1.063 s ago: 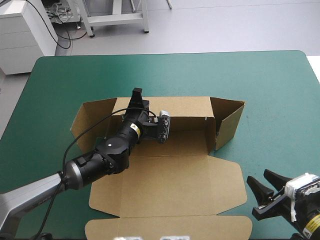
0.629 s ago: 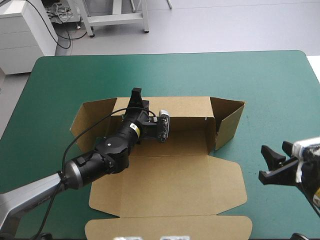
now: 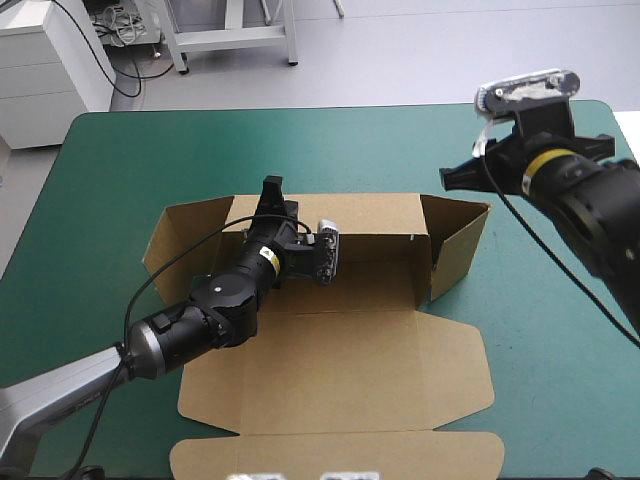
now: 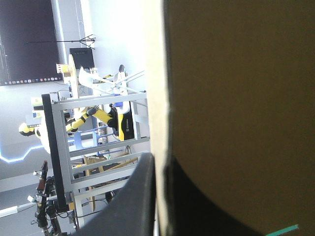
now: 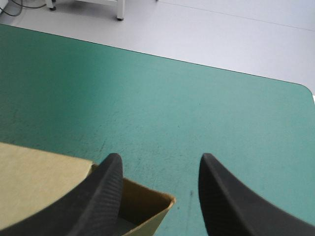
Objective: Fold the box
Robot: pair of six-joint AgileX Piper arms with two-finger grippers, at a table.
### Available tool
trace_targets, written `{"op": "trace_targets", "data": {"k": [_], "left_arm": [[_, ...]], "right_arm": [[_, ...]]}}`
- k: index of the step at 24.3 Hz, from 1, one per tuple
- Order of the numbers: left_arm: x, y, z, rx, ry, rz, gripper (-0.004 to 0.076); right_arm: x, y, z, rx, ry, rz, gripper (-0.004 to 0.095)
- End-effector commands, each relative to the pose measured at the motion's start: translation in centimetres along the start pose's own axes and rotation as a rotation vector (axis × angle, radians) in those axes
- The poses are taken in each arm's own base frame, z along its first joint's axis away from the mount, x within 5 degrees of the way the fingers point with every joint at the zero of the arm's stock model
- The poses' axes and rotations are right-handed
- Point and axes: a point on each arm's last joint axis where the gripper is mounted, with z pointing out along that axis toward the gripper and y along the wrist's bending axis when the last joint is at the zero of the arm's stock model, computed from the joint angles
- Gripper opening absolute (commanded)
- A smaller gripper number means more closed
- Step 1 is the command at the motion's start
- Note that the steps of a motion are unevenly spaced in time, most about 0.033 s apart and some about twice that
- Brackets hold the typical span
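Observation:
The lid panel (image 3: 340, 375) is joined to the box by an unbroken crease (image 3: 335, 312). The lid panel will come along, still open, when I lift the box.
The brown box (image 3: 340, 350) lies in the middle of the teal-green table with its back wall raised and its lid panel flat toward the near edge. My left gripper (image 3: 272, 195) is at the top edge of the back wall, shut on the box. In the left wrist view the board (image 4: 236, 98) stands between the fingers of that gripper (image 4: 160, 164). My right gripper (image 3: 462, 172) hovers open just beyond the raised right flap (image 3: 458, 245). In the right wrist view, the flap's corner (image 5: 39, 182) sits below the spread fingers of the gripper (image 5: 160, 157).
A left side flap (image 3: 185, 235) angles outward from the back wall. Bare teal-green cover (image 3: 150, 150) lies beyond the box toward the far edge, and more lies to the right of the box (image 5: 221, 108).
My right arm has swung from the table's near right corner up and away to the far side of the right flap. The left arm and the box have not moved.

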Motion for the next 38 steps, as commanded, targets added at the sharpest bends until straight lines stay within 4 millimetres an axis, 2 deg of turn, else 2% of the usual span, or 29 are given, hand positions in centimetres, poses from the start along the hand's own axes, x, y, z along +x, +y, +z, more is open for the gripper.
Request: {"op": "trace_targets", "data": {"k": [1,4,7,12,15,24,27,29,30,35,38], "left_arm": [[0.0,1.5,-1.1,-0.048,-0.026,-0.034,-0.0008],[0.0,1.5,-1.1,-0.048,-0.026,-0.034,-0.0008],[0.0,1.5,-1.1,-0.048,-0.028,-0.034,-0.0008],[-0.2,1.5,-1.1,-0.047,-0.05,-0.033,-0.0008],[-0.4,1.5,-1.1,-0.047,-0.069,-0.035,-0.0008],[-0.4,1.5,-1.1,-0.047,-0.069,-0.035,-0.0008],[-0.4,1.5,-1.1,-0.047,-0.069,-0.035,-0.0008],[-0.4,1.5,-1.1,-0.047,-0.068,-0.036,-0.0008],[-0.4,1.5,-1.1,-0.047,-0.068,-0.036,-0.0008],[-0.3,1.5,-1.1,-0.047,-0.067,-0.036,-0.0008],[-0.3,1.5,-1.1,-0.047,-0.067,-0.036,-0.0008]], "right_arm": [[-2.9,-1.4,2.5,-0.022,-0.014,-0.022,0.0438],[-3.5,-2.6,8.0,-0.078,0.07,-0.009,0.0439],[-2.3,-3.9,13.6,-0.096,0.209,-0.003,0.0445],[0.1,-3.6,18.2,-0.175,0.373,-0.047,0.0445],[0.8,-3.0,19.6,-0.227,0.407,-0.066,0.0444],[1.1,-2.5,20.0,-0.283,0.412,-0.061,0.0442],[1.6,-2.4,19.6,-0.29,0.428,-0.061,0.0442],[2.4,-2.4,19.0,-0.298,0.451,-0.084,0.0442],[3.1,-2.3,18.3,-0.308,0.47,-0.093,0.0442],[4.5,-1.6,15.3,-0.403,0.471,-0.095,0.0442],[6.7,-1.3,13.7,-0.429,0.495,-0.104,0.0442]]}}
